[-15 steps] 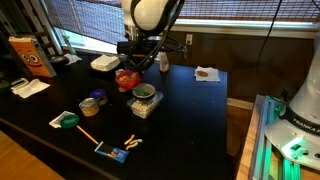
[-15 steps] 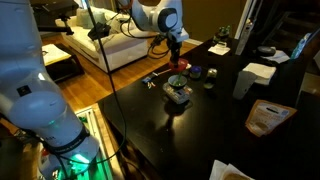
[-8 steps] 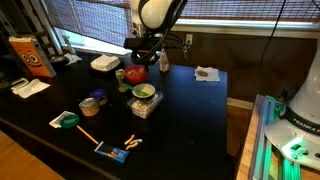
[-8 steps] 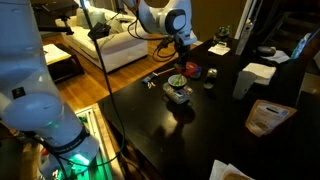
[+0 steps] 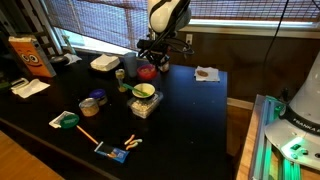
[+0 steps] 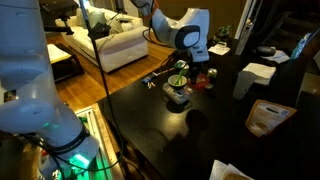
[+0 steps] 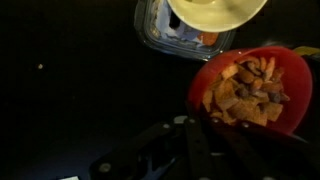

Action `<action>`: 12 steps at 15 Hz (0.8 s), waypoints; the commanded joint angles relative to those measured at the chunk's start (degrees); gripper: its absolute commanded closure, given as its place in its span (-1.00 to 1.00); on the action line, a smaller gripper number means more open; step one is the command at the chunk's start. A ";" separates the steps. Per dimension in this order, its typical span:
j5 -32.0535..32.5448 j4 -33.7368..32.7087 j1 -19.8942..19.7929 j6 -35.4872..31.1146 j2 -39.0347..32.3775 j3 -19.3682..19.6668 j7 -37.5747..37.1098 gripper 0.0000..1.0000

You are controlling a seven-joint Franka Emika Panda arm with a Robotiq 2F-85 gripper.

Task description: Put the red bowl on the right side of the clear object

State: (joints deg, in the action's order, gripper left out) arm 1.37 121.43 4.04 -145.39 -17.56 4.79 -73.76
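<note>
I should keep moving my gripper down to the spot (image 6: 205, 106) beside the clear object, since the spot is open and the red bowl (image 5: 147, 73) is level. I should let go once the bowl sits flat.
The red bowl (image 5: 147, 71) is held above the black table, just behind the clear tub. In the wrist view the red bowl (image 7: 252, 90) is full of snack mix, and my gripper (image 7: 212, 128) is shut on its near rim. The clear object (image 5: 145, 102) is a squarish tub with a yellowish bowl (image 5: 144, 92) on it. It also shows in an exterior view (image 6: 178, 95) and at the top of the wrist view (image 7: 160, 28). The red bowl shows beside it in an exterior view (image 6: 203, 79).
On the black table (image 5: 190, 115) are a stack of white napkins, a small green dish (image 5: 68, 120), a small jar (image 5: 98, 98), an orange box (image 5: 26, 55), a napkin (image 5: 207, 73) and a blue packet (image 5: 115, 153). The table edge runs along the right.
The arm has carried the red bowl across the back of the clear tub, from one side toward the other, still shut on it.
</note>
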 commanded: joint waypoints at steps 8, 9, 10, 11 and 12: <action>-4.30 1.05 -2.39 -20.95 -14.38 3.94 4.43 0.98; -4.71 0.96 -2.39 -22.27 -15.59 4.04 5.09 0.98; -4.67 0.87 -2.01 -23.81 -16.94 4.59 5.55 0.98; -4.78 0.78 -1.71 -24.83 -17.97 4.96 6.04 0.98; -5.29 0.67 -1.71 -25.63 -18.81 4.91 6.59 0.44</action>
State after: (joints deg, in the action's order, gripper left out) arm -1.19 122.74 1.43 -167.80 -33.73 8.91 -69.88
